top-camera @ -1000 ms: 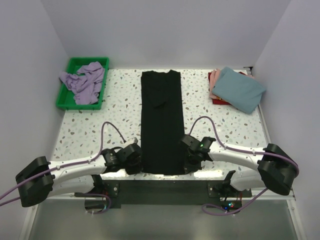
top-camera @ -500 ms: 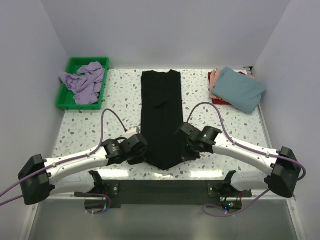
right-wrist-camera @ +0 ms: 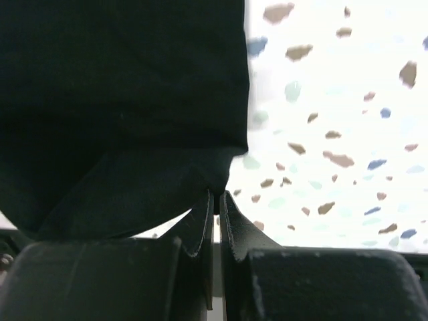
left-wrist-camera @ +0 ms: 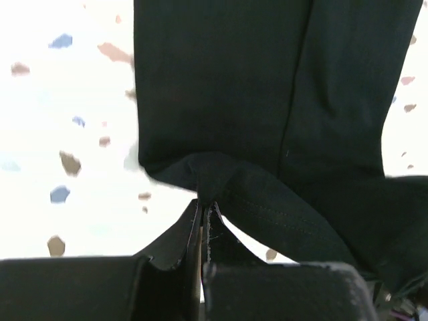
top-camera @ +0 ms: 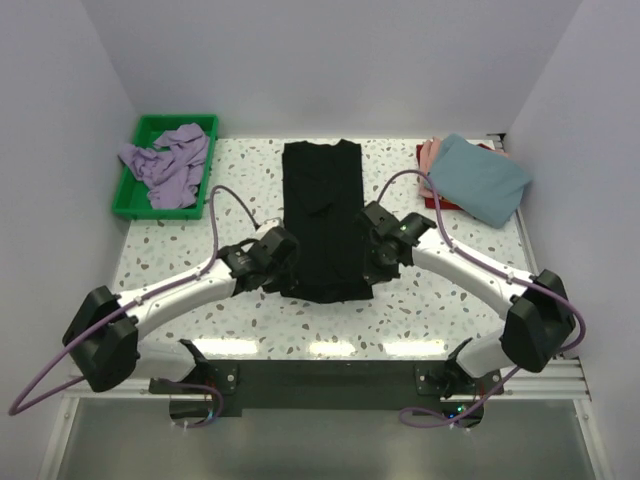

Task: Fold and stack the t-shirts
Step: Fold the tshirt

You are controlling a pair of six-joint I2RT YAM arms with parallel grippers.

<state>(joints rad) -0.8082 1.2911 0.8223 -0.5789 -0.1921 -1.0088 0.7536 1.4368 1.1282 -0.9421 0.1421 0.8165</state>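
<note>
My grippers are holding both hem corners (left-wrist-camera: pixel 212 175), and the black strip is straight ahead. My left gripper should go on forward before it lets go of the hem at the black strip's middle (top-camera: pixel 322 212).
A black t-shirt (top-camera: pixel 321 190) lies as a long narrow strip down the middle of the table, its near end lifted and doubled back over itself. My left gripper (top-camera: pixel 282 268) is shut on the hem's left corner (left-wrist-camera: pixel 208 175). On the other side my right gripper (top-camera: pixel 374 266) is shut on the right corner (right-wrist-camera: pixel 217 180). A crumpled lavender t-shirt (top-camera: pixel 168 160) fills the green tray. At the back right a folded teal-blue t-shirt (top-camera: pixel 477 179) tops a stack, with pink (top-camera: pixel 428 154) and dark red (top-camera: pixel 437 203) edges showing beneath.
The green plastic tray (top-camera: pixel 128 190) stands at the back left by the wall. Speckled tabletop (top-camera: pixel 170 255) shows on both sides of the black strip. Purple cables arch over both arms.
Both grippers have carried the black t-shirt's near hem up and away from me, from the table's near edge to about mid-table, folding the strip over itself.
</note>
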